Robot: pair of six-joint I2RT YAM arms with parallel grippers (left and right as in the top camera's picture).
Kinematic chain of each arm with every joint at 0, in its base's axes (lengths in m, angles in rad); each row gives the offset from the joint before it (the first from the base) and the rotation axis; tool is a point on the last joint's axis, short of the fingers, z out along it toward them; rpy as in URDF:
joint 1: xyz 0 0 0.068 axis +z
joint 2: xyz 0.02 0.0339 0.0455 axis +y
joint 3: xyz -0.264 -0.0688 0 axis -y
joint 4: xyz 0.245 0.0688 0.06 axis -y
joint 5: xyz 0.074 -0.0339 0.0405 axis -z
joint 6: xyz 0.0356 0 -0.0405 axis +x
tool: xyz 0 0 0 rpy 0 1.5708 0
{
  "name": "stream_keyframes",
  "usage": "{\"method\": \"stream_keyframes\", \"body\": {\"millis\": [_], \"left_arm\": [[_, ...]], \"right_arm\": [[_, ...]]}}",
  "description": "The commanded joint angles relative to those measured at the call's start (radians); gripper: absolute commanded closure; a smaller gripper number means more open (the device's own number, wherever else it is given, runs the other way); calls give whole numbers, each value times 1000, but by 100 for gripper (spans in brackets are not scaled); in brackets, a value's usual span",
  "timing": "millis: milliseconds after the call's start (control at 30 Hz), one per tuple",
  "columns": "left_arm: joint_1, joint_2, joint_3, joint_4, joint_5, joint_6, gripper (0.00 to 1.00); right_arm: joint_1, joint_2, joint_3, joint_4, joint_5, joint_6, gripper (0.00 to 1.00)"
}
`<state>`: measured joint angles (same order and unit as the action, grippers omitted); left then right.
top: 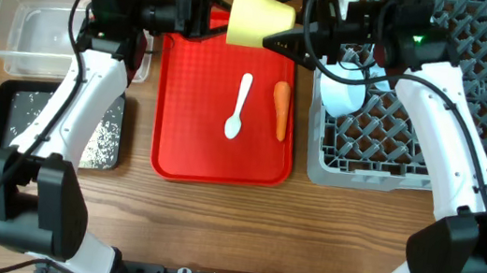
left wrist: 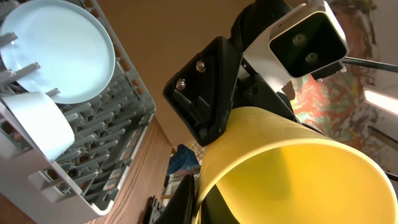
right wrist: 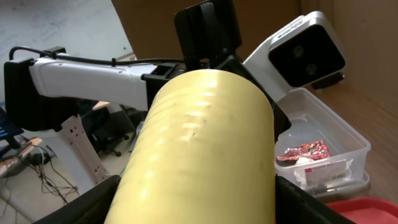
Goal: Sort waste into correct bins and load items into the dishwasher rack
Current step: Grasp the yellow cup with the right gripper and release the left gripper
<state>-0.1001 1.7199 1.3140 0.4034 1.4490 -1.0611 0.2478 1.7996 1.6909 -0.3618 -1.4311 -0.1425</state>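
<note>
The yellow cup's rim (top: 238, 23) is held tight by my left gripper, so next my left gripper opens. My right gripper is on the cup's base and should lower the cup into the grey rack (top: 348, 146).
The yellow cup (top: 261, 18) hangs on its side above the back edge of the red tray, between both grippers. My left gripper (top: 221, 20) is shut on its rim, with one finger inside the cup (left wrist: 298, 174) and one outside (left wrist: 199, 193). My right gripper (top: 280, 36) closes on the cup's other end, its fingers pressed on both sides (right wrist: 196, 199). A white spoon (top: 239, 108) and an orange carrot (top: 280, 110) lie on the red tray (top: 176, 147). The grey rack (top: 477, 82) holds a pale-blue plate (left wrist: 62, 50) and a bowl (top: 343, 93).
The clear tub (top: 13, 26) at the back left holds the red wrapper (right wrist: 305, 151). The black tray (top: 5, 124) in front of it holds loose rice (top: 101, 141). Both arms meet above the tray's back edge.
</note>
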Motion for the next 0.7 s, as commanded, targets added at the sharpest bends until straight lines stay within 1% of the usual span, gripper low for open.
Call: {"method": "stream_keyframes", "body": {"millis": [0, 300, 367, 400, 467, 533, 633, 667], "left_arm": [[-14, -20, 14, 5, -26, -28, 96], [-14, -20, 14, 5, -25, -27, 96], [-14, -20, 14, 5, -23, -27, 96], [-14, -20, 14, 5, -22, -27, 91], [-14, -20, 14, 5, -18, -27, 77], [-14, -20, 14, 4, -10, -27, 66], [-14, -20, 14, 5, -2, -24, 57], [-14, -20, 14, 5, 0, -24, 56]], "right_arm": [[24, 10, 2, -3, -33, -15, 26], [24, 10, 2, -6, -33, -13, 41], [22, 10, 2, -5, -33, -12, 43], [21, 10, 2, -5, -33, -12, 43], [19, 10, 2, -5, -33, -12, 45], [14, 10, 2, -5, -33, -12, 44], [-8, 10, 2, -5, -34, -11, 45], [-14, 10, 2, -6, -34, -11, 45]]}}
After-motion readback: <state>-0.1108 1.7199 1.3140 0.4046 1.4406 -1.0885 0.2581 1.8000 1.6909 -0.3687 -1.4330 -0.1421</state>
